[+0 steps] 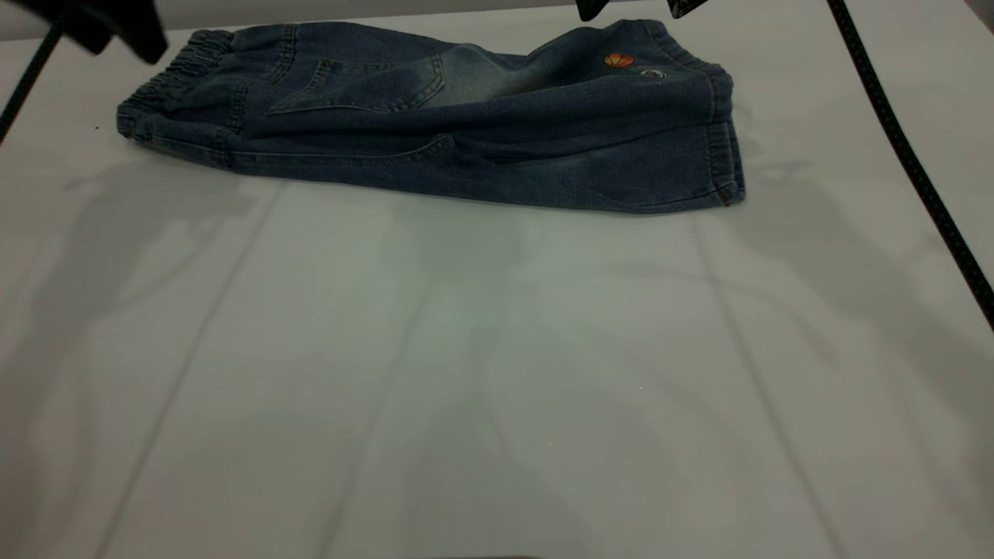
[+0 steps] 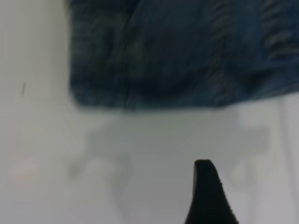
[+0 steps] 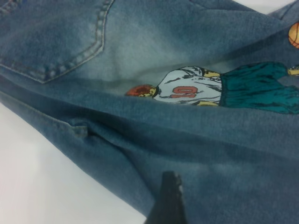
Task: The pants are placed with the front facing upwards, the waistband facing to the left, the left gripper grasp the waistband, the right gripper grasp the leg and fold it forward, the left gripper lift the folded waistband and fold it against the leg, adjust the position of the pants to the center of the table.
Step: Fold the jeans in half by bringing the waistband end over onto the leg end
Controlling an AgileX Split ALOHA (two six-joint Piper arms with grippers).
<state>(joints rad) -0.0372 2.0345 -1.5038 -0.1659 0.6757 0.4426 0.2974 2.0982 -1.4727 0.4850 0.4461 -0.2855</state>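
Note:
The pants are folded the long way with a pocket on top [image 1: 365,85], so a matching pocket from the underside should come into view when I fold the waistband [image 1: 172,84] over.
The pants [image 1: 435,116] lie folded lengthwise across the far part of the white table [image 1: 481,373]. Their gathered waistband [image 1: 167,85] is at the left end and the leg hems [image 1: 722,132] at the right. A small basketball print [image 1: 618,60] shows near the hems. My left gripper [image 1: 126,53] hovers open just above the waistband, holding nothing. Its wrist view shows one finger [image 2: 205,196] over bare table, short of the denim edge [image 2: 177,51]. My right gripper [image 1: 638,8] hangs open over the leg end. One of its fingers [image 3: 169,200] is above the cloth near the cartoon print [image 3: 187,88].
A black cable [image 1: 908,155] runs down the right side above the table. A thinner one [image 1: 23,85] hangs at the far left. The near and middle table is bare white surface with soft shadows of the arms.

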